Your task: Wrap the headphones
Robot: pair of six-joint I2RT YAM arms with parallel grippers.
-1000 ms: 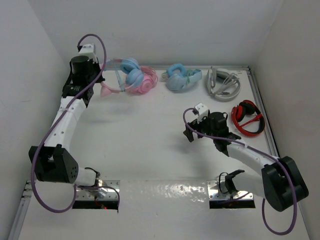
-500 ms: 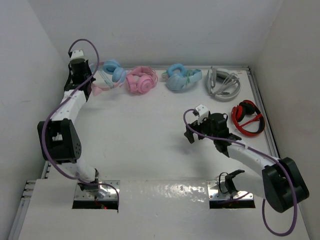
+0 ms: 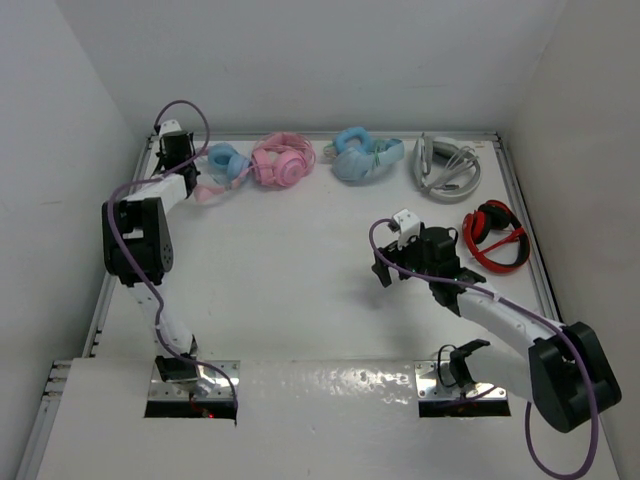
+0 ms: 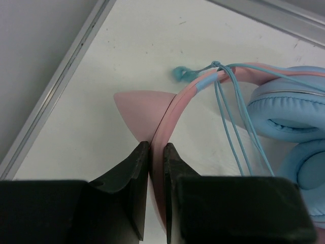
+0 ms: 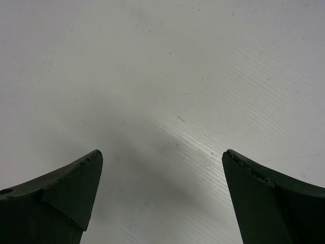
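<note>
The blue cable (image 4: 218,66) goes around the pink headband and the back corner (image 4: 147,35) is free, so my left gripper should keep moving the headband down there until it rests.
The headphones (image 3: 224,163), with a pink cat-eared headband (image 4: 179,99) and light blue ear cups (image 4: 287,113), lie at the back left of the table. My left gripper (image 4: 156,148) is shut on the pink headband just below one cat ear (image 4: 138,105); in the top view it (image 3: 188,172) sits right beside the cups. The thin blue cable (image 4: 229,127) runs in loose strands across the headband, and its teal end (image 4: 181,74) rests on the table. My right gripper (image 5: 162,157) stands open over bare table, near the middle right (image 3: 386,266).
All-pink headphones (image 3: 284,164) touch the held pair on the right. Light blue headphones (image 3: 360,158), a grey-white pair (image 3: 447,168) and a red-black pair (image 3: 495,236) follow along the back and right. The metal rail (image 4: 61,86) and left wall are close to my left gripper.
My left arm carried the headphones left and down, off the all-pink pair and toward the back left corner. The right arm has stayed put.
</note>
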